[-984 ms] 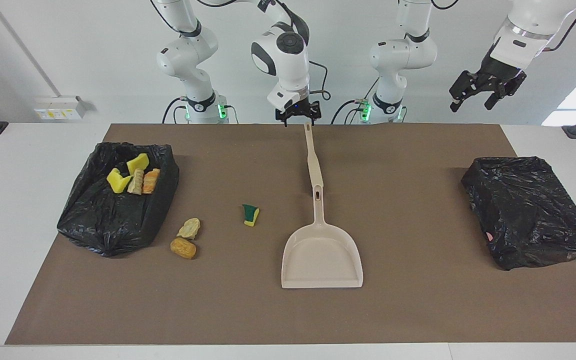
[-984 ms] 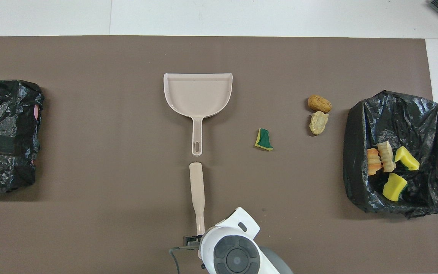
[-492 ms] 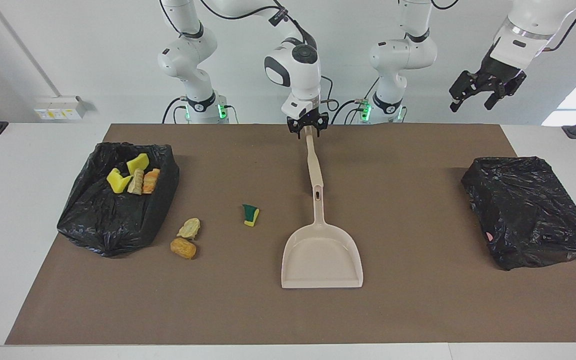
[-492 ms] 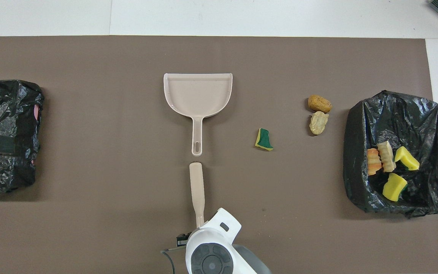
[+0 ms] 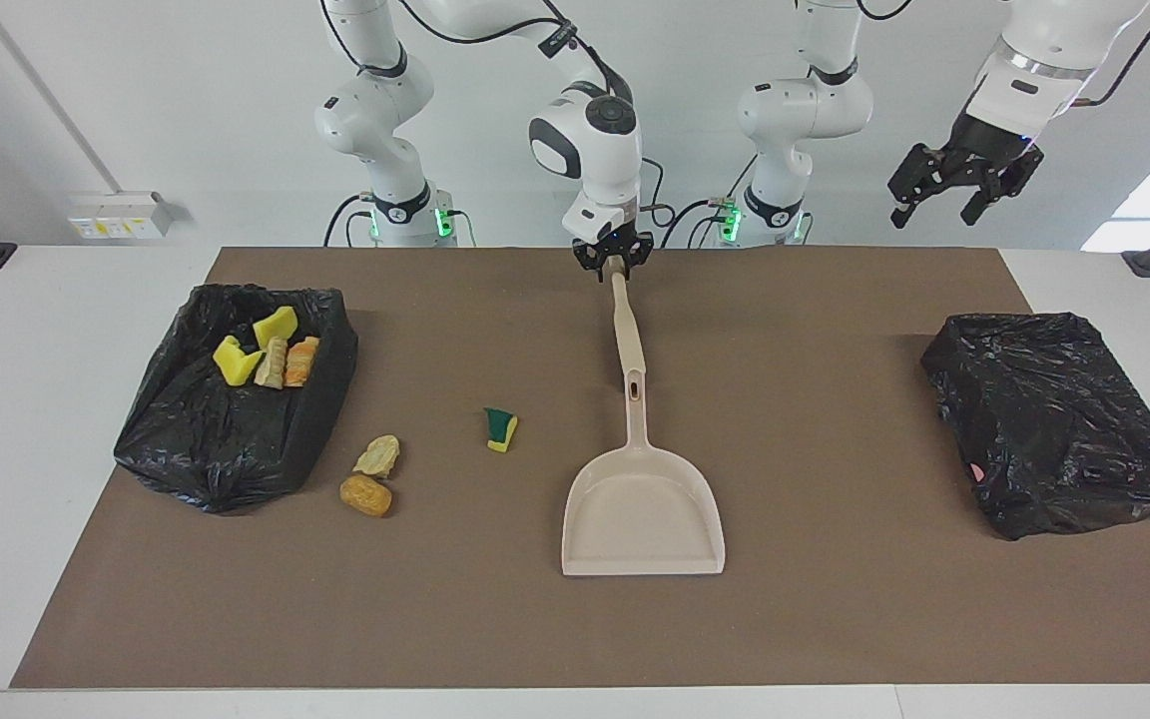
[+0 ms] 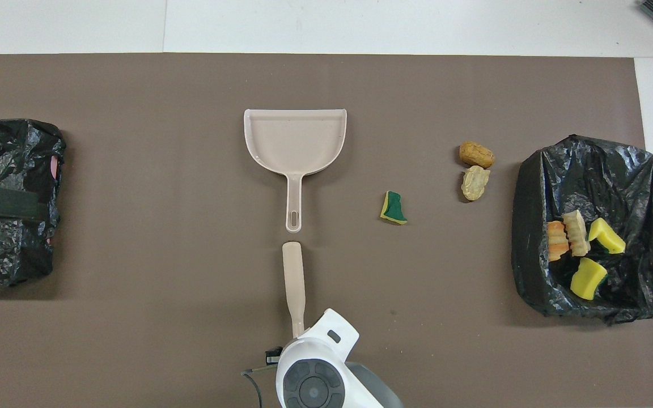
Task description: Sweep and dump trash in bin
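Note:
I can see the dustpan's handle pointing toward my arms with open mat [image 6: 266, 204] beside it, so I should keep moving my open left gripper to that handle [image 6: 293, 204] until the fingers close.
A beige brush [image 5: 625, 330] lies on the brown mat, end to end with the beige dustpan [image 5: 643, 509]. My right gripper [image 5: 613, 262] is down at the brush handle's end nearest the robots, shut on it. In the overhead view the right wrist covers that end of the brush [image 6: 293, 277]. Three trash scraps lie on the mat beside the bin [image 5: 186, 459]: a green-faced yellow sponge [image 5: 501, 429], a pale wad [image 5: 377, 455] and an orange-brown lump [image 5: 366, 495]. Several more scraps [image 5: 266, 361] lie inside the bin. My left gripper [image 5: 954, 185] hangs open, high up.
A second black-bagged box [image 5: 1054, 419] stands at the left arm's end of the table, under the waiting left gripper. The dustpan [image 6: 295, 141] sits mid-mat with its mouth pointing away from the robots. White table borders the mat [image 5: 835, 619].
My right gripper has come down onto the brush handle's end and its fingers have narrowed around it. The left gripper has shifted slightly, high up. Brush, dustpan and scraps have not moved.

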Controlling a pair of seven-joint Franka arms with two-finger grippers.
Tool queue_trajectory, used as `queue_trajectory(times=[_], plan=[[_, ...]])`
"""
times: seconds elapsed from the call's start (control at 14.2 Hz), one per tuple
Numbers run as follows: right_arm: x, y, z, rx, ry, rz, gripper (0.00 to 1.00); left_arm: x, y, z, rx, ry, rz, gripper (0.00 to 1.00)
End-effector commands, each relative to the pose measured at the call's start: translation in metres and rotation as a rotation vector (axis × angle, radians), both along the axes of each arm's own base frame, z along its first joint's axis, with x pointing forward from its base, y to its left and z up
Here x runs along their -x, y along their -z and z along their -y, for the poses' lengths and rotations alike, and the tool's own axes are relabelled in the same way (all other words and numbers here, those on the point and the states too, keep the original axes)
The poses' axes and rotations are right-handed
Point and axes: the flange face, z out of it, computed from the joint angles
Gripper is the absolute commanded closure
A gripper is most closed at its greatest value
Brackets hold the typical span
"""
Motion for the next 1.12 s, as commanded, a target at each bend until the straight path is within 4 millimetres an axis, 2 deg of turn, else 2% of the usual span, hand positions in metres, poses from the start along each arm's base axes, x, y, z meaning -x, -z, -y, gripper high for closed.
queue_trajectory(times=[0.0,0.07,0.14,0.21,0.28,0.35,0.56,0.7,0.77,0.84,0.91,1.05], plan=[[-0.003,-0.001,-0.002,-0.002,0.009,0.010,0.52,-0.029,0.037,0.042,0.004,0.042,0.030,0.00],[-0.004,-0.001,-0.003,-0.004,0.010,0.007,0.55,-0.042,0.051,0.056,0.011,0.053,0.044,0.00],[-0.005,-0.001,-0.002,-0.008,0.015,0.005,0.67,-0.054,0.068,0.075,0.020,0.055,0.062,0.00],[-0.006,0.001,-0.002,-0.006,0.010,0.004,0.82,-0.060,0.075,0.089,0.030,0.044,0.080,0.00],[-0.007,-0.002,-0.004,-0.007,0.014,0.004,0.95,-0.065,0.080,0.094,0.037,0.038,0.094,0.00],[-0.009,-0.006,-0.006,-0.008,0.019,0.002,1.00,-0.068,0.085,0.102,0.048,0.044,0.102,0.00],[-0.011,-0.011,-0.009,-0.007,0.017,-0.001,1.00,-0.078,0.123,0.144,0.056,0.082,0.071,0.00],[-0.015,-0.029,-0.005,0.005,0.018,-0.018,1.00,-0.086,0.136,0.157,0.065,0.094,0.091,0.00],[-0.016,-0.039,0.002,0.012,0.019,-0.028,1.00,-0.086,0.155,0.180,0.061,0.118,0.064,0.00],[-0.016,-0.049,0.009,0.021,0.021,-0.036,1.00,-0.088,0.185,0.208,0.049,0.119,0.026,0.00],[-0.020,-0.059,0.019,0.027,0.033,-0.044,1.00,-0.101,0.203,0.228,0.063,0.085,0.035,0.00],[-0.032,-0.078,0.043,0.038,0.058,-0.052,1.00,-0.108,0.211,0.237,0.077,0.053,0.040,0.00]])
